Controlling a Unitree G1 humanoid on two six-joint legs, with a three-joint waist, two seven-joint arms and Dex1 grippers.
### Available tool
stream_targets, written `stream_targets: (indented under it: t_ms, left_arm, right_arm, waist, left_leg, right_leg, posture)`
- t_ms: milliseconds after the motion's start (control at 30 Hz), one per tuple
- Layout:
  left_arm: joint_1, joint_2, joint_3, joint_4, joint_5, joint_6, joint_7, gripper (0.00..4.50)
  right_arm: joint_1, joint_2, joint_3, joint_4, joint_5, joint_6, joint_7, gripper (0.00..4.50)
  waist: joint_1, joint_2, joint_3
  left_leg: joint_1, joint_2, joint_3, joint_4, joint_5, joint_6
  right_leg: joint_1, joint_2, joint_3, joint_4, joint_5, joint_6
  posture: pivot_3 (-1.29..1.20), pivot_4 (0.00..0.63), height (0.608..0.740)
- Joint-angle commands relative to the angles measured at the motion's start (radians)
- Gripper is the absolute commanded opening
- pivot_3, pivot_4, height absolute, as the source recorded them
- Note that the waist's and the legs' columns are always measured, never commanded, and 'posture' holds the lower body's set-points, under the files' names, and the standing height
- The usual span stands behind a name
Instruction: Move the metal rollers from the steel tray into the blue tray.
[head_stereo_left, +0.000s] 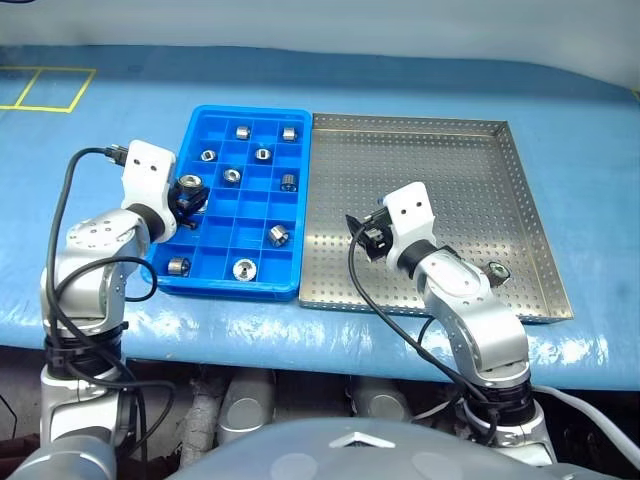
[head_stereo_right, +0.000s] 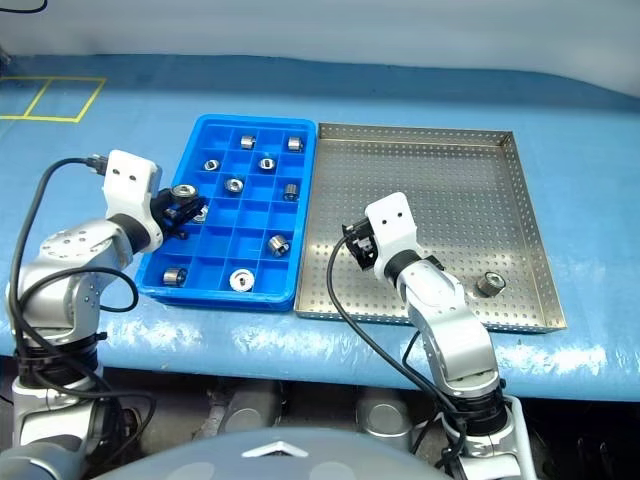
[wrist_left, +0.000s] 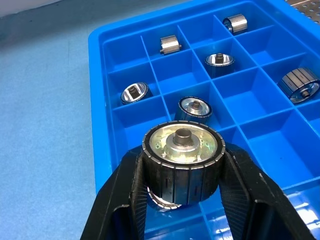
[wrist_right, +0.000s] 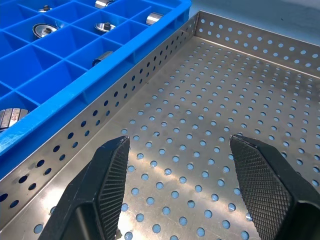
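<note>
Next, I bring my left gripper's roller back to the empty compartment nearer the tray's front (head_stereo_right: 214, 242), because a roller already lies in the compartment (head_stereo_right: 201, 214) below it.
My left gripper (head_stereo_left: 187, 197) is shut on a metal roller (wrist_left: 181, 142), a silver ring with a ribbed dark side. It holds the roller just above the left column of the blue tray (head_stereo_left: 250, 112). Several more rollers, such as the one at the tray's front (head_stereo_left: 244, 268), lie in separate compartments. My right gripper (wrist_right: 180, 165) stands open and empty over the front left part of the steel tray (head_stereo_left: 440, 170), close to the blue tray's wall. One roller (head_stereo_right: 490, 283) lies on the steel tray's perforated floor near its front right corner, to the right of my right forearm.
The two trays sit side by side, touching, on a blue table cover (head_stereo_left: 580, 140). A yellow taped square (head_stereo_left: 45, 88) marks the far left. The table's front edge runs just below both trays. Black cables loop from each wrist.
</note>
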Motion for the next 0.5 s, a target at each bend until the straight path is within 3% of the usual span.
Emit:
stream_targets:
  t_ms: [33, 267, 500]
  left_arm:
    - [-0.025, -0.025, -0.009, -0.016, -0.017, -0.021, 0.012, 1.71]
    - [-0.078, -0.061, -0.083, 0.068, -0.003, -0.051, 0.019, 1.71]
    - [0.005, 0.049, -0.067, -0.019, -0.042, -0.013, -0.057, 1.71]
  right_arm:
    - [-0.013, 0.0, 0.002, -0.015, 0.006, -0.021, 0.004, 3.36]
    - [0.003, -0.003, -0.009, -0.038, -0.001, -0.014, -0.016, 3.36]
    - [0.042, -0.007, -0.035, -0.074, -0.003, 0.001, -0.036, 3.36]
  waist:
    - [-0.001, 0.0, 0.0]
    - [-0.008, 0.0, 0.0]
    - [-0.038, 0.0, 0.0]
  left_leg:
    - [0.0, 0.0, 0.0, 0.0, 0.0, 0.0]
    - [0.0, 0.0, 0.0, 0.0, 0.0, 0.0]
    - [0.0, 0.0, 0.001, -0.001, 0.0, 0.0]
  right_leg:
    - [0.0, 0.0, 0.0, 0.0, 0.0, 0.0]
    - [0.0, 0.0, 0.0, 0.0, 0.0, 0.0]
    - [-0.001, 0.0, 0.001, 0.0, 0.0, -0.001]
  posture:
    - [0.03, 0.15, 0.74]
    - [-0.02, 0.15, 0.74]
    - [-0.05, 0.15, 0.74]
